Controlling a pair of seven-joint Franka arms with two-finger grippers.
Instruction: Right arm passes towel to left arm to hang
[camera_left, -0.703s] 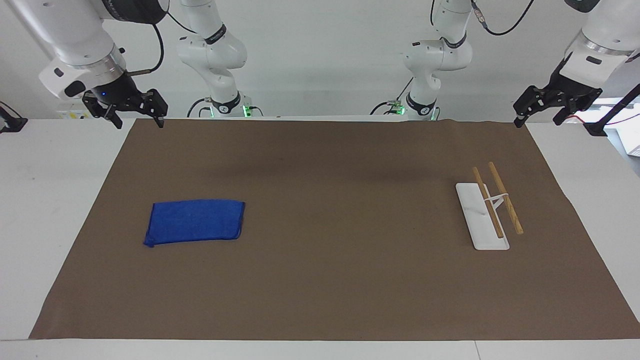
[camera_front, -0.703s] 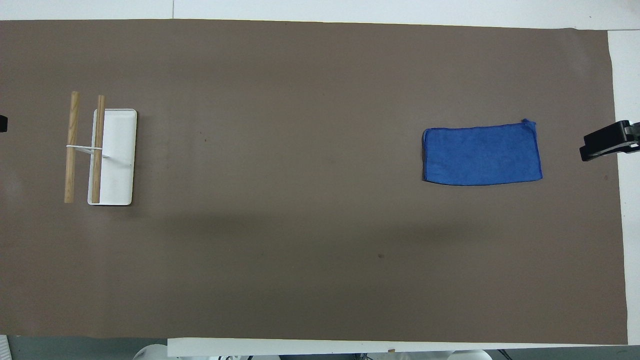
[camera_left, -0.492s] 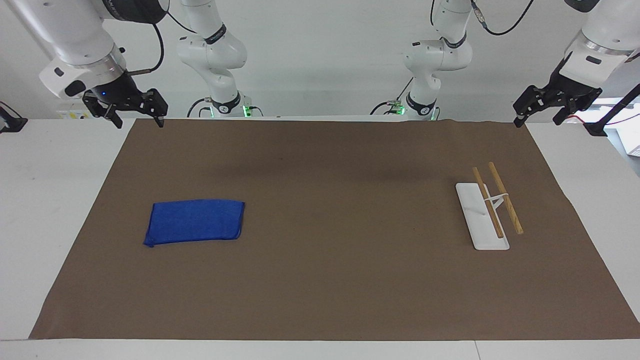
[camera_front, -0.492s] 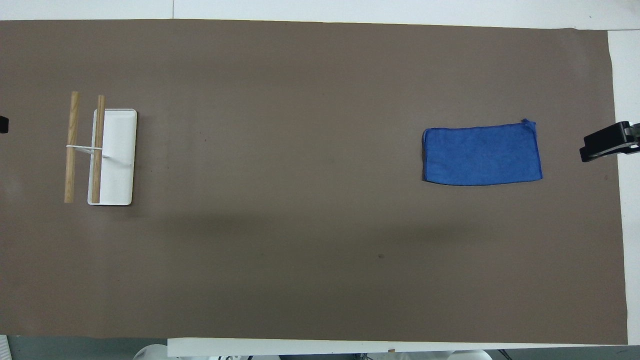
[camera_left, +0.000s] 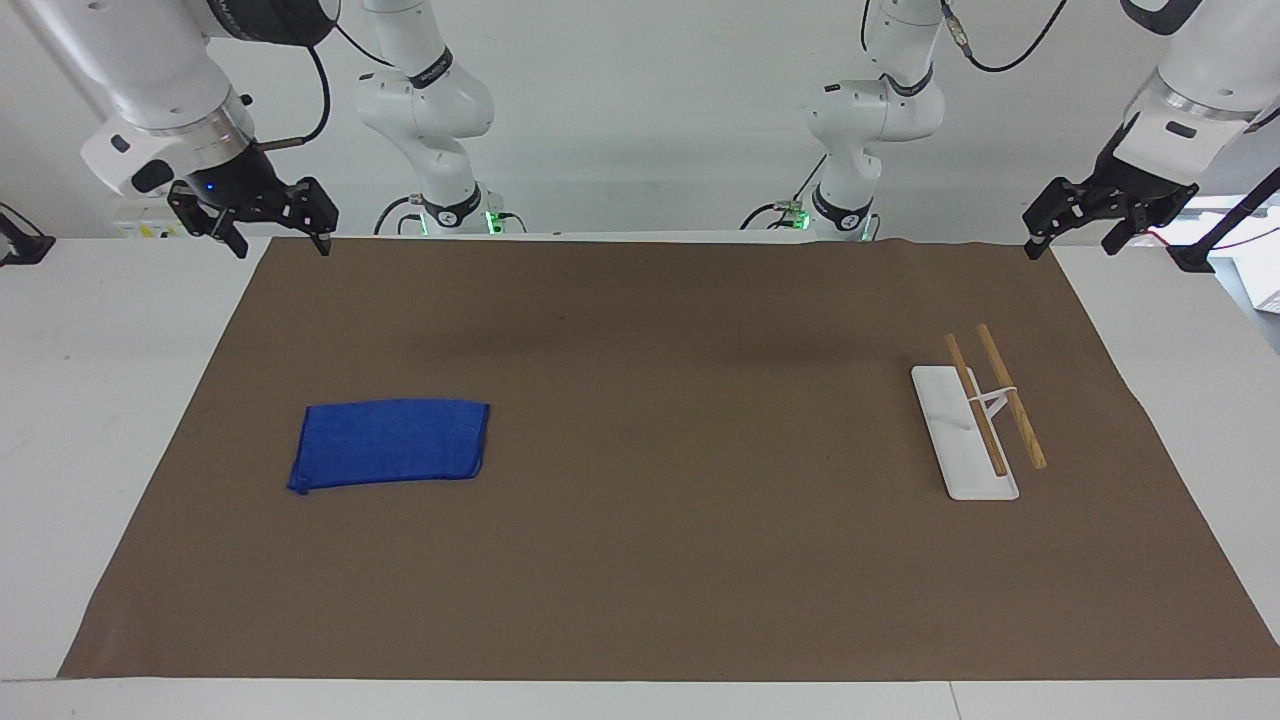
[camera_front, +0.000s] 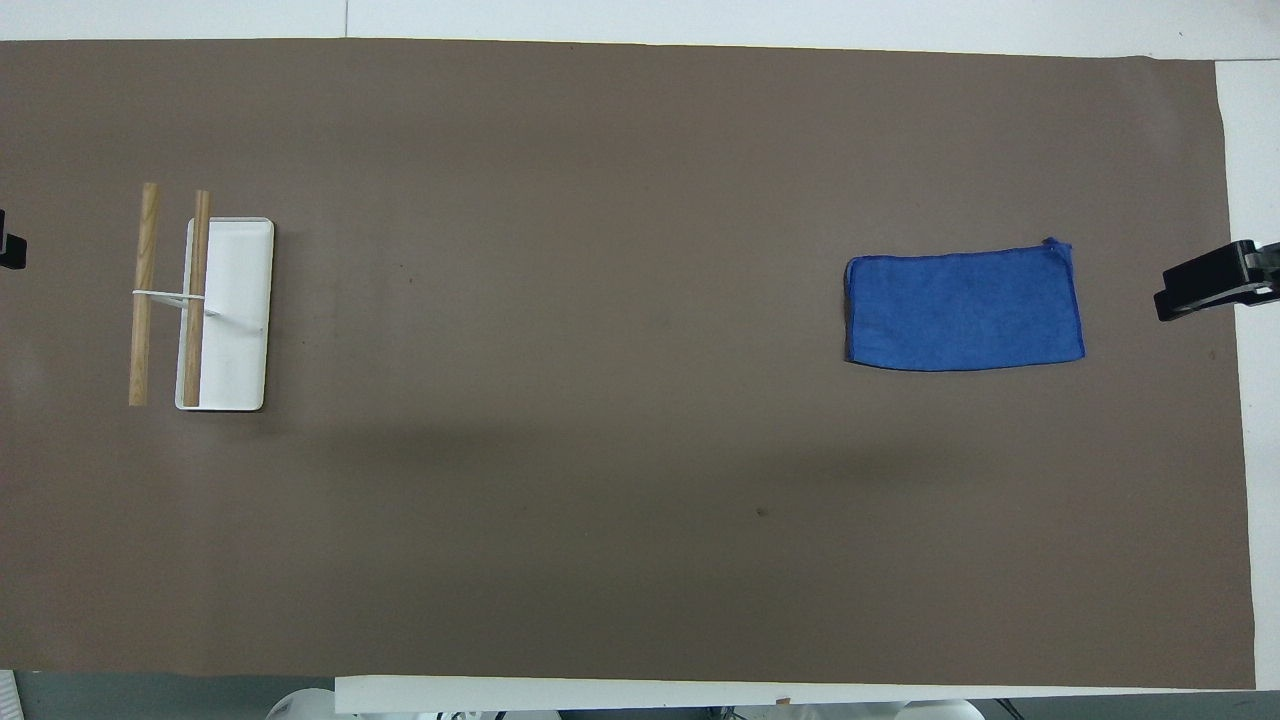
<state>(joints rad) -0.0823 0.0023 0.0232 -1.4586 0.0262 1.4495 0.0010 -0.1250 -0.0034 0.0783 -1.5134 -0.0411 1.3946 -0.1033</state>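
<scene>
The thin towel is already puckered at its upper corner (camera_front: 1056, 246), so I expect the towel (camera_front: 964, 310) to bunch up at the grip and sag as I carry it across.
The royal-blue towel (camera_left: 390, 443) lies flat and folded on the brown mat, toward the right arm's end; it also shows in the overhead view (camera_front: 964, 311). My right gripper (camera_left: 278, 244), with the blue wrist light, hangs open and empty in the air over the mat's edge at its own end, well apart from the towel. One of its fingers (camera_front: 1198, 291) shows in the overhead view. My left gripper (camera_left: 1070, 240) hangs open and empty over the mat's edge at the left arm's end; only a sliver of it (camera_front: 10, 251) shows in the overhead view.
A white rack (camera_left: 962, 436) with two wooden rods (camera_left: 1012, 396) stands on the mat toward the left arm's end, also in the overhead view (camera_front: 230, 312). The brown mat (camera_left: 680, 560) covers most of the white table.
Both grippers have shifted only slightly in the air; the left one has sunk a little. The towel and rack have not moved.
</scene>
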